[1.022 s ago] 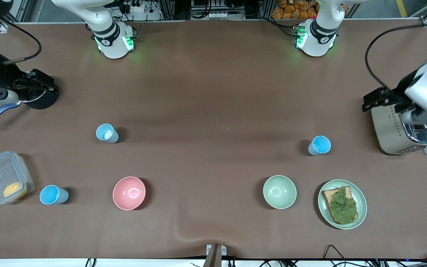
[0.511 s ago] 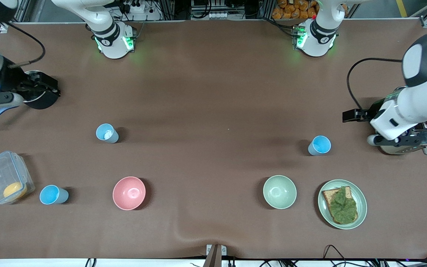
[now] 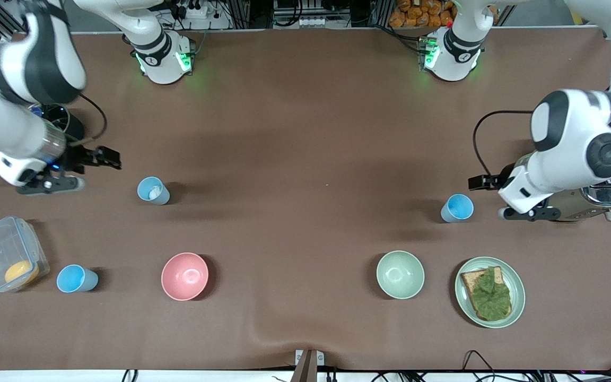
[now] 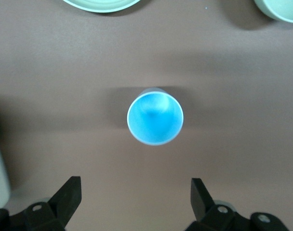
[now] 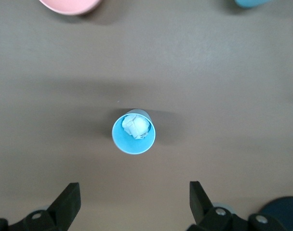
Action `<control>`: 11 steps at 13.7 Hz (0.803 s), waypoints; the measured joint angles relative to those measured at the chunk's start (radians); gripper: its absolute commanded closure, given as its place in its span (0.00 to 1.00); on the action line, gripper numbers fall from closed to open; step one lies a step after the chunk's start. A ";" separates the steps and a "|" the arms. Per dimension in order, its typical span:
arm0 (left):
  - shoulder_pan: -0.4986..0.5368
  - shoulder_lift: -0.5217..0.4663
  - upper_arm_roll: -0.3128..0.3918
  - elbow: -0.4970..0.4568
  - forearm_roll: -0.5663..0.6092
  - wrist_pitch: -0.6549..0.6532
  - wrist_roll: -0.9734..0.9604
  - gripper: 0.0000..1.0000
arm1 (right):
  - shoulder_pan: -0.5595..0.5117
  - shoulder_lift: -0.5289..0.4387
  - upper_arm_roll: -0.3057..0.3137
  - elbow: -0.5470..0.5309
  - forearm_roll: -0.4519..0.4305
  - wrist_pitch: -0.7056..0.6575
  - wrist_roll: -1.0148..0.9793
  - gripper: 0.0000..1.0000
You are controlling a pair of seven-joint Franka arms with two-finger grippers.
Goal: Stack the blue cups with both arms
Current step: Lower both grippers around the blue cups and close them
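Observation:
The empty cup (image 3: 457, 208) gets narrower toward its base, so I expect it to nest over the crumpled white wad (image 3: 155, 192) in the other cup when I lower it.
Three light-blue cups stand upright on the brown table. One cup (image 3: 153, 190) toward the right arm's end holds a crumpled white wad; it shows in the right wrist view (image 5: 134, 131) too. My right gripper (image 3: 112, 159) is open and empty beside it, short of touching; its jaws (image 5: 134, 199) stand wide apart. A second, empty cup (image 3: 457, 207) stands toward the left arm's end, also in the left wrist view (image 4: 155, 119). My left gripper (image 3: 478, 183) is open and empty beside it (image 4: 135, 195). The third cup (image 3: 76, 279) stands nearer the front camera, next to a clear box.
A pink bowl (image 3: 184, 276), a pale green bowl (image 3: 400, 274) and a green plate (image 3: 464, 313) with toast and lettuce stand nearer the front camera. A toaster (image 3: 602, 197) sits under the left arm. A clear lidded box (image 3: 6, 249) and a black pan (image 3: 69, 123) are at the right arm's end.
Both arms have swung in from the table's ends. The right gripper left the pan and came beside the wad-filled cup; the left gripper left the toaster and came beside the empty cup.

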State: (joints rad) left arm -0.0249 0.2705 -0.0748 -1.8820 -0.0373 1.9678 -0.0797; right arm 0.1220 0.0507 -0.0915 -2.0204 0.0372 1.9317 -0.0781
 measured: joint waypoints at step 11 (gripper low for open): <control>0.002 0.180 0.001 -0.002 0.000 0.193 0.000 0.00 | -0.091 0.262 -0.004 -0.069 0.063 0.224 -0.110 0.09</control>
State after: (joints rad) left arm -0.0230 0.4507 -0.0740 -1.8836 -0.0373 2.1611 -0.0794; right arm 0.0307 0.3126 -0.0953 -2.0890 0.1000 2.1555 -0.1881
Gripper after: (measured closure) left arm 0.000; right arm 0.062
